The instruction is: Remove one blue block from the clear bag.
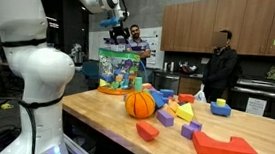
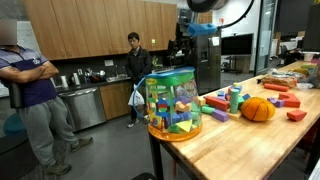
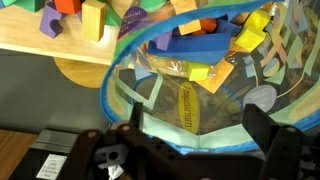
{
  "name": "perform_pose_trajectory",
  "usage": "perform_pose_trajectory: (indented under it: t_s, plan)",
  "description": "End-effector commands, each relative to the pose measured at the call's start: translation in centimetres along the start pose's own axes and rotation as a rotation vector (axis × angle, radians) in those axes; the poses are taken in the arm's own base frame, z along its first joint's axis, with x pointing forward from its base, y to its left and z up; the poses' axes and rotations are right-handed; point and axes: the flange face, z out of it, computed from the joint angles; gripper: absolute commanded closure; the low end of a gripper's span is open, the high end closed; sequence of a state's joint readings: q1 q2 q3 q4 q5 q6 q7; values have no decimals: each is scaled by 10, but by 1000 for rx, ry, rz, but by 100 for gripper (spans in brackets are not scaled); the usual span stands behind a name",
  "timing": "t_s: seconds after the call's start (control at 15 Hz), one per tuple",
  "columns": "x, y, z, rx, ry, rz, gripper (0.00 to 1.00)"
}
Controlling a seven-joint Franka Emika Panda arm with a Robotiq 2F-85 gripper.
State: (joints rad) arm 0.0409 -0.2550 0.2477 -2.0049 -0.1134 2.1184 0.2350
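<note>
The fingers of my open gripper are still above the clear bag's rim (image 3: 187,148), away from the blue block. Next, my gripper moves back over the blue block (image 3: 193,48) before it goes down.
The clear bag (image 1: 123,71) stands upright near the far edge of the wooden table, full of multi-coloured blocks; it also shows in an exterior view (image 2: 172,100). My gripper (image 1: 118,29) hangs just above the bag's open top (image 2: 192,38). In the wrist view the gripper (image 3: 200,125) is open and empty, its fingers spread over the bag's blue-green rim (image 3: 125,45). Inside the bag a blue block (image 3: 203,45) lies among yellow blocks (image 3: 250,40).
An orange ball (image 1: 140,104), a large red block (image 1: 227,147), purple blocks (image 1: 164,117) and a loose blue block (image 1: 220,108) lie on the table (image 1: 104,119). A person (image 1: 219,64) stands behind it; another stands near the counters. The table edge runs close to the bag.
</note>
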Motion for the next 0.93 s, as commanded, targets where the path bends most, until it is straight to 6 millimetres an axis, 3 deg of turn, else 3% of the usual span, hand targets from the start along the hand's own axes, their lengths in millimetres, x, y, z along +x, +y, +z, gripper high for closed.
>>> perform_pose_trajectory:
  t_s: [0.0,0.53,0.67,0.87]
  plan:
    - [29,-20,-4,-26,-61,-35,0]
    - [54,-78,22,-25,-131,-144,0]
    - [57,-82,29,-28,-124,-140,0]
    - [53,-65,33,-77,-81,-71,0]
